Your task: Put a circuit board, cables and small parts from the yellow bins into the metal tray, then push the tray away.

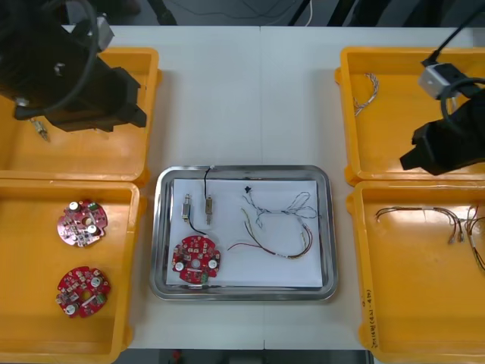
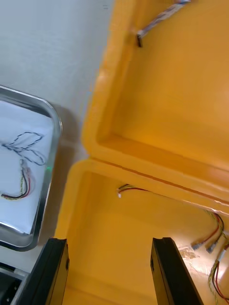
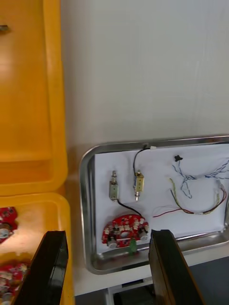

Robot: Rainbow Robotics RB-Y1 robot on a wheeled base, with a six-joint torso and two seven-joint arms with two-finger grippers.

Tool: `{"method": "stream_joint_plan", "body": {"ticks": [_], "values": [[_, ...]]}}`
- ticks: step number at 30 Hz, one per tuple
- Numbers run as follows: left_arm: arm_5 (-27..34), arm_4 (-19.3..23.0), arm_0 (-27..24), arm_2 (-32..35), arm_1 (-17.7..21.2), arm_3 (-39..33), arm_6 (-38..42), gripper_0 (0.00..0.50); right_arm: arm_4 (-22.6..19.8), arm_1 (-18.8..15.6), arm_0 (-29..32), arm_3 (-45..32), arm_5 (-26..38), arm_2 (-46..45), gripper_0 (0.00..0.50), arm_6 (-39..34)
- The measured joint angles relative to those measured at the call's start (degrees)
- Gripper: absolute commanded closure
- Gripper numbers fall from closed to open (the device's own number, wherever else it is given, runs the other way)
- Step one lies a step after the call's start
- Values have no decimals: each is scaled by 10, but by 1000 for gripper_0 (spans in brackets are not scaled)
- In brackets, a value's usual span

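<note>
The metal tray has the circuit board and cables point(image 1: 196, 259) lying flat inside its raised rim point(image 1: 244, 294), so I expect them to stay in place and move along with it when the robot pushes it away.
The metal tray point(image 1: 161, 227), white inside, lies at the table's middle. It holds a round red circuit board point(image 1: 195, 260), two small metal parts point(image 1: 186, 207) joined to a black cable point(image 1: 206, 182), a twisted blue and white cable point(image 1: 276, 206) and a red and yellow cable point(image 1: 280, 246). My left gripper point(image 1: 125, 106) hovers over the far left yellow bin point(image 1: 76, 155); its wrist view shows it open point(image 3: 109, 259) with the tray point(image 3: 86, 190) beyond the fingers. My right gripper point(image 1: 417, 155) hangs open point(image 2: 112, 267) above the far right bin point(image 2: 109, 228), holding nothing.
The near left bin point(image 1: 30, 250) holds two more circuit boards point(image 1: 82, 223). A small metal part point(image 1: 39, 130) lies in the far left bin. A blue and white cable point(image 1: 367, 91) lies in the far right bin point(image 1: 394, 136), and red and yellow cables point(image 1: 455, 224) in the near right bin.
</note>
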Motion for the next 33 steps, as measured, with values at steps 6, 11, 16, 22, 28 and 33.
{"method": "stream_joint_plan", "body": {"ticks": [6, 11, 16, 22, 28, 33], "values": [[0, 4, 39, 56, 26, 0, -38, 0, -2, 9, -71, 0, -10, 98, 0, 2], [0, 6, 68, 100, 35, 0, -51, 0, 1, 46, -102, 0, -11, 139, 0, 2], [0, 4, 100, 130, 44, -3, -102, 0, 2, 77, -127, -1, -11, 178, 0, 3], [0, -7, 142, 163, 55, -9, -186, 0, 31, 98, -143, -22, -11, 227, 0, 6], [0, -13, 179, 190, 63, -23, -193, 0, 35, 116, -157, -33, -13, 265, 0, 8], [0, -29, 207, 209, 65, -34, -193, 0, 34, 124, -170, -36, -53, 305, 0, 55]]}}
